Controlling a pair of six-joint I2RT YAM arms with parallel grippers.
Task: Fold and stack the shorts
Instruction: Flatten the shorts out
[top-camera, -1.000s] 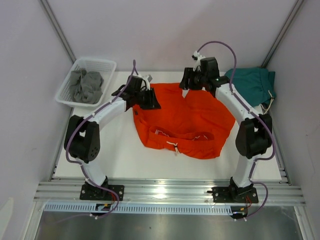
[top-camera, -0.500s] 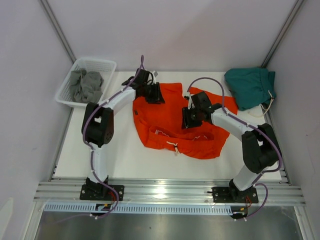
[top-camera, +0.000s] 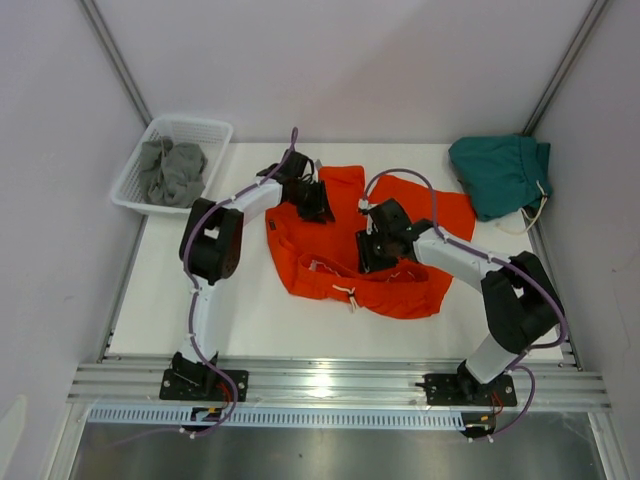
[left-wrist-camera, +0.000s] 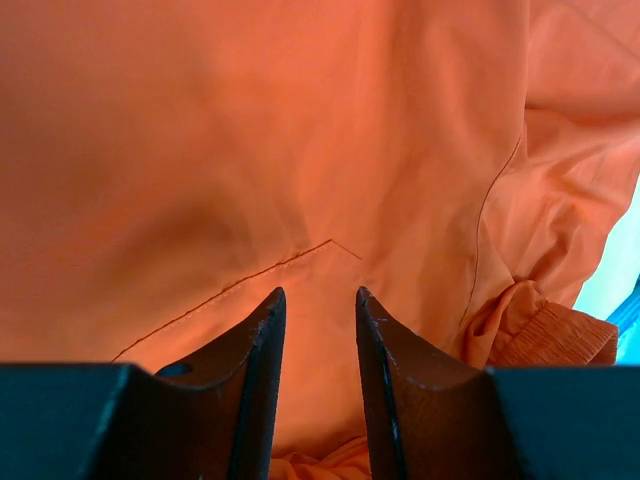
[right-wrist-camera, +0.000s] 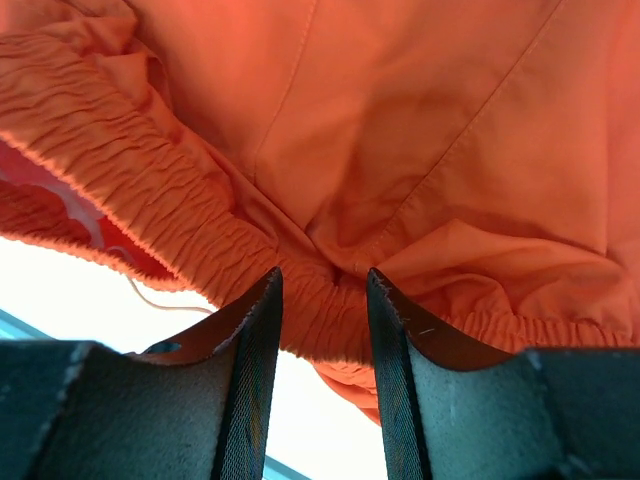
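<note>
The orange shorts lie rumpled (top-camera: 404, 271) behind their waistband. My right gripper should grab the waistband (top-camera: 336, 290) next to the drawstring and pull it toward the near edge of the table before folding.
The orange shorts (top-camera: 335, 255) lie rumpled mid-table, with the waistband and a white drawstring (top-camera: 347, 291) toward the near edge. My left gripper (top-camera: 318, 205) is over their far left part. In the left wrist view the fingers (left-wrist-camera: 262, 330) stand narrowly apart with orange cloth (left-wrist-camera: 250, 150) below them. My right gripper (top-camera: 372, 255) is at the shorts' middle. Its fingers (right-wrist-camera: 262, 310) stand part open above a puckered fold beside the elastic waistband (right-wrist-camera: 150, 190). The teal-green shorts (top-camera: 500, 172) lie crumpled at the far right corner, untouched.
A white basket (top-camera: 205, 130) holding grey cloth (top-camera: 170, 170) stands at the far left, half off the table. The teal pair's white drawstring (top-camera: 540, 205) trails near the right edge. Metal frame posts rise at both back corners.
My right gripper swung from the shorts' far edge down to their middle. My left gripper shifted rightward along the left leg.
</note>
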